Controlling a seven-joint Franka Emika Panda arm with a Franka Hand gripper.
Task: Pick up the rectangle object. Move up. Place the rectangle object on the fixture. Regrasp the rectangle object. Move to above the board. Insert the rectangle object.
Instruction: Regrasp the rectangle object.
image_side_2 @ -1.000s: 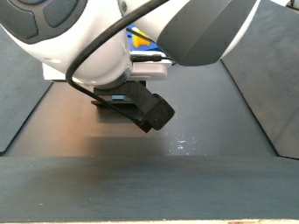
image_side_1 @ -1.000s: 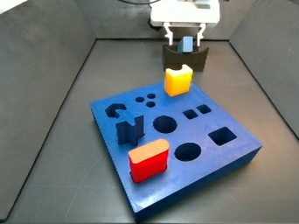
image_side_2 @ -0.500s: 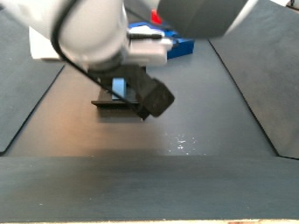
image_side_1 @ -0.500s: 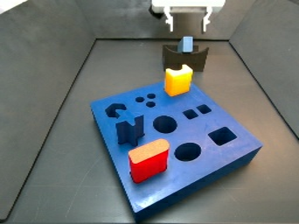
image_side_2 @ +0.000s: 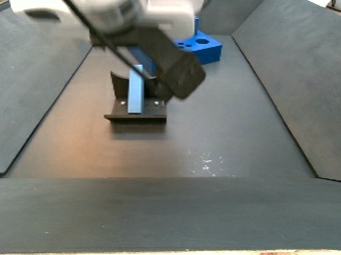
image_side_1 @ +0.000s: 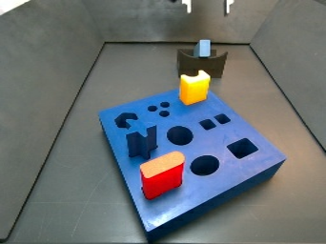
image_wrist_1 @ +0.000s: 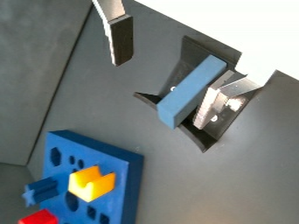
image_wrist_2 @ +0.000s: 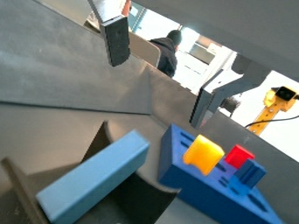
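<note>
The rectangle object (image_side_1: 203, 49) sticks out above the fixture's open, curved rim (image_side_1: 218, 57), so I expect it to come loose and leave the fixture behind when I lift it.
The rectangle object (image_side_1: 203, 48) is a slate grey-blue bar lying aslant in the dark fixture (image_side_1: 201, 65), behind the blue board (image_side_1: 235, 167). It rests with its raised end on the fixture's wall (image_side_2: 138, 116). My gripper (image_side_1: 208, 5) is open, high above the bar, with only its fingertips showing at the frame's upper edge. In both wrist views the gripper (image_wrist_1: 159, 93) (image_wrist_2: 158, 92) has its silver fingers (image_wrist_1: 119, 39) spread wide, apart from the bar (image_wrist_1: 187, 92) (image_wrist_2: 93, 179) and holding nothing.
On the board stand a yellow block (image_side_1: 193, 88), a dark blue notched block (image_side_1: 140, 141) and a red block (image_side_1: 162, 176), among round and square holes. Sloped dark walls enclose the floor. A dark part of the arm (image_side_2: 170, 62) hangs over the fixture.
The gripper has risen straight up, from around the bar to nearly out of the side view. The bar stays lying aslant in the fixture.
</note>
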